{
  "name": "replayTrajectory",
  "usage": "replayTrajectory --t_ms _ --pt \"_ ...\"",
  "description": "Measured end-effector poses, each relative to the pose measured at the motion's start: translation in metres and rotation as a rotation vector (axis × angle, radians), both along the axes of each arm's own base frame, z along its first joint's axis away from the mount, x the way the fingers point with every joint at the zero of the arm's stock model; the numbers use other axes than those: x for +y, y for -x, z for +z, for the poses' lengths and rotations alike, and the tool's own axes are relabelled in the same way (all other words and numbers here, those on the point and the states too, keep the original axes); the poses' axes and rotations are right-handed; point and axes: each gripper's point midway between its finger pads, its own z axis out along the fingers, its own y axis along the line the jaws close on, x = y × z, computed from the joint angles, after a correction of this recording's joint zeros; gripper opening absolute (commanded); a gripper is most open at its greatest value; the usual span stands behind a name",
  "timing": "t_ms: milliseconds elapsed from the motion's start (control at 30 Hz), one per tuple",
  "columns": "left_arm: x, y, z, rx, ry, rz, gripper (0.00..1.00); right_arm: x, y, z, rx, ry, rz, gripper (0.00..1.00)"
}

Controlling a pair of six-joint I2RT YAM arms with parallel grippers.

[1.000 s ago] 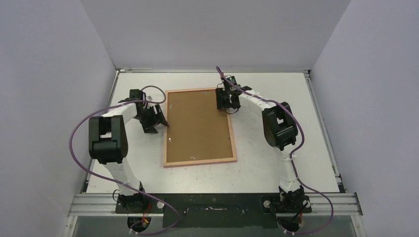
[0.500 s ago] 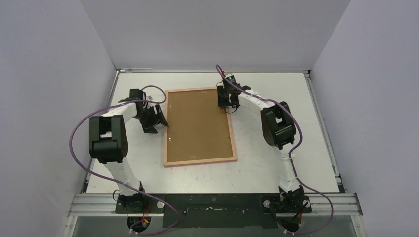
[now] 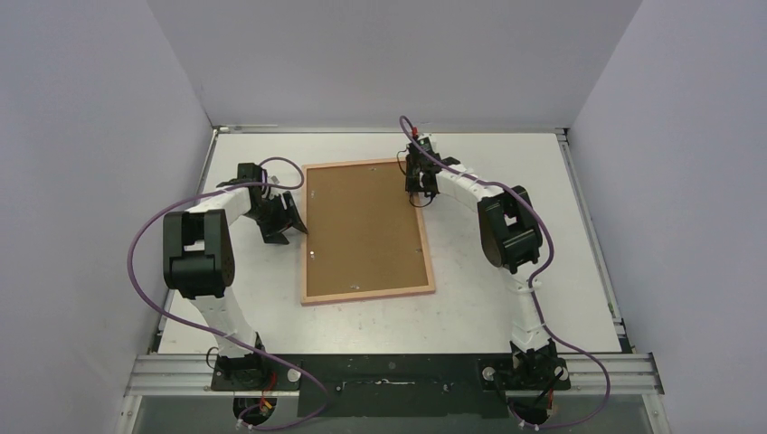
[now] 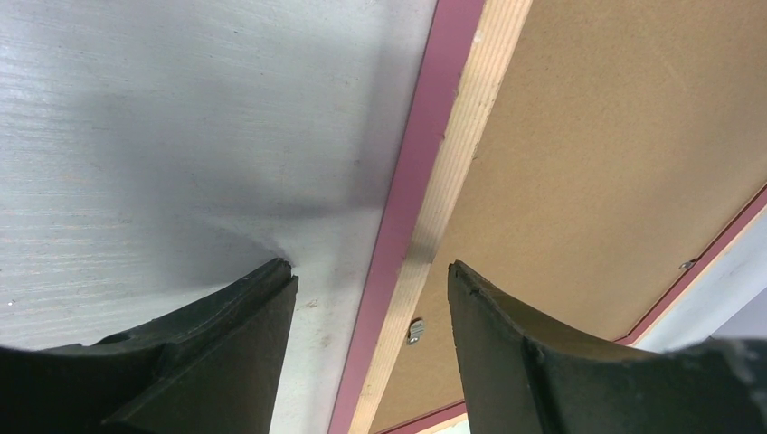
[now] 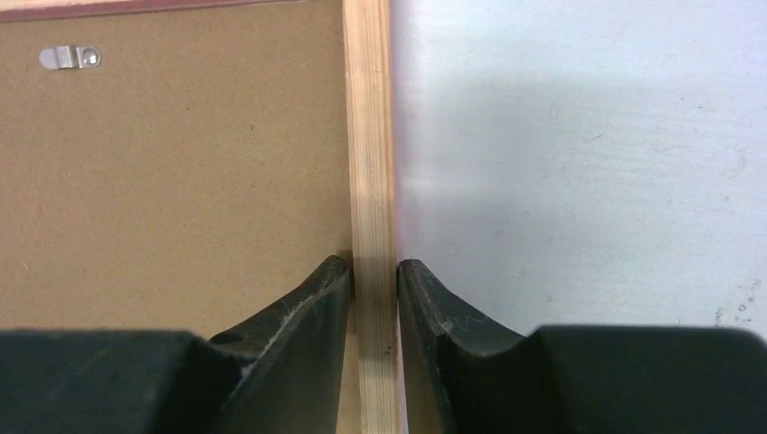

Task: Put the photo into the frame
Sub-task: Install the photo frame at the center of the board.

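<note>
The rail opposite the clip at my left gripper (image 4: 415,331) is held by my right gripper, so my left gripper should hold the frame (image 4: 391,298) while my right gripper works that clip.
The frame (image 3: 366,293) lies face down on the table, with its tan wood back and the brown backing board (image 3: 362,231) facing up. The photo is not in view. My right gripper (image 3: 418,192) is shut on the frame's right rail near the far corner. In the right wrist view the right gripper (image 5: 374,264) has its fingers pressed on both sides of the wood rail (image 5: 369,136). My left gripper (image 3: 291,226) is open at the frame's left edge. In the left wrist view the left gripper (image 4: 371,269) straddles the pink and wood edge (image 4: 425,154) without touching it.
Small metal clips (image 5: 71,57) hold the backing board (image 4: 615,154) in the frame; another clip (image 4: 415,331) shows between my left fingers. White walls close in the table at the back and both sides.
My right gripper has turned and closed onto the frame's right rail, shifting slightly toward the far corner. The left arm has not moved.
</note>
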Motion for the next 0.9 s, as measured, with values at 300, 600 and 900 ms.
replayTrajectory --t_ms 300,600,900 --pt "-0.001 0.0 0.0 0.005 0.007 0.001 0.6 -0.002 -0.001 0.0 0.003 -0.01 -0.006 0.16" --pt "-0.003 -0.001 0.0 0.009 0.021 0.006 0.6 -0.003 -0.001 0.001 0.013 -0.045 -0.004 0.39" --pt "-0.005 -0.005 0.003 0.003 0.03 0.009 0.61 -0.039 -0.003 0.079 0.031 -0.135 -0.124 0.5"
